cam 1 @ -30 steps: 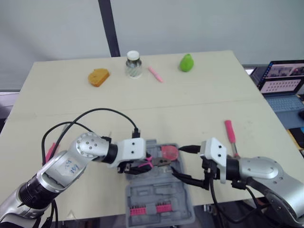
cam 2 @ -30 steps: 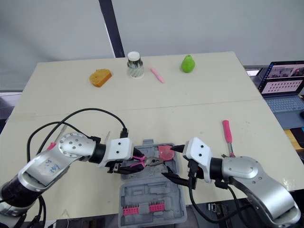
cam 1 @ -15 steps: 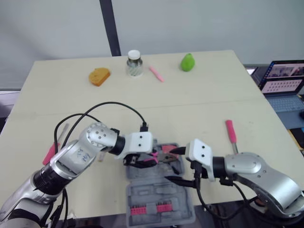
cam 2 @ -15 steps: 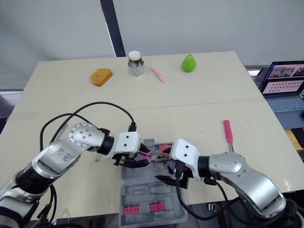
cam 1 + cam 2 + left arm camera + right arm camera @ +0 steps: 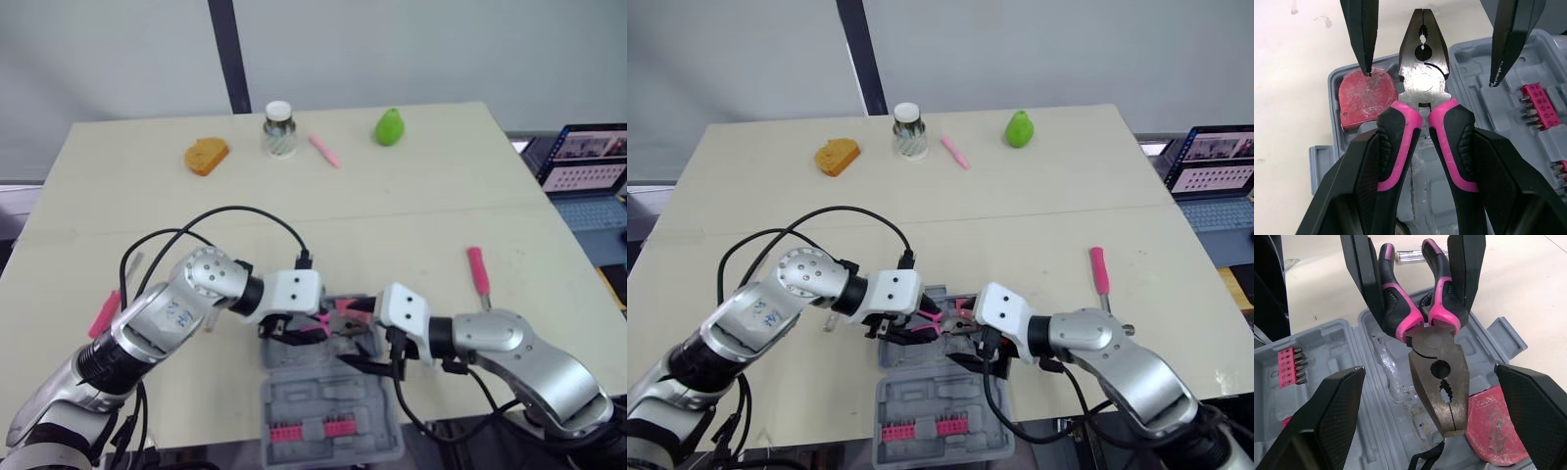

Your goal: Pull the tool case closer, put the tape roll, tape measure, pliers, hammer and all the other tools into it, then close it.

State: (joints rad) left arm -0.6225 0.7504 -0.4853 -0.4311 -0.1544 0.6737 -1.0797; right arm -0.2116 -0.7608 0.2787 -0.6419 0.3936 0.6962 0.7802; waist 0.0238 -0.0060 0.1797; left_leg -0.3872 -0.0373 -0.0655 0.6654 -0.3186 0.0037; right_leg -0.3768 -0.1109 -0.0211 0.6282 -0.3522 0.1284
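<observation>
A dark curved edge (image 5: 1425,302) can be seen between the pliers' handles (image 5: 1399,311), so I expect that the tape roll is already in the case, hidden behind them.
The grey tool case (image 5: 294,394) lies open at the table's front edge, with a row of pink bits (image 5: 312,432) in its near half. My left gripper (image 5: 1422,147) is shut on the pink-and-black handles of the pliers (image 5: 1422,83), holding them just over the case's far half. A red tape measure (image 5: 1366,95) lies in that half beside the plier head. My right gripper (image 5: 1429,369) is open, one finger on each side of the plier head without touching it. A pink-handled hammer (image 5: 477,272) lies on the table to the right.
A pink-handled tool (image 5: 104,311) lies at the left near my left arm. Along the far edge stand an orange bread piece (image 5: 205,155), a jar (image 5: 278,130), a pink pen (image 5: 322,152) and a green pear (image 5: 390,126). A laptop (image 5: 588,162) sits off the table's right side.
My right gripper has moved left, up to the plier head. My left gripper has carried the pliers a little right, over the case.
</observation>
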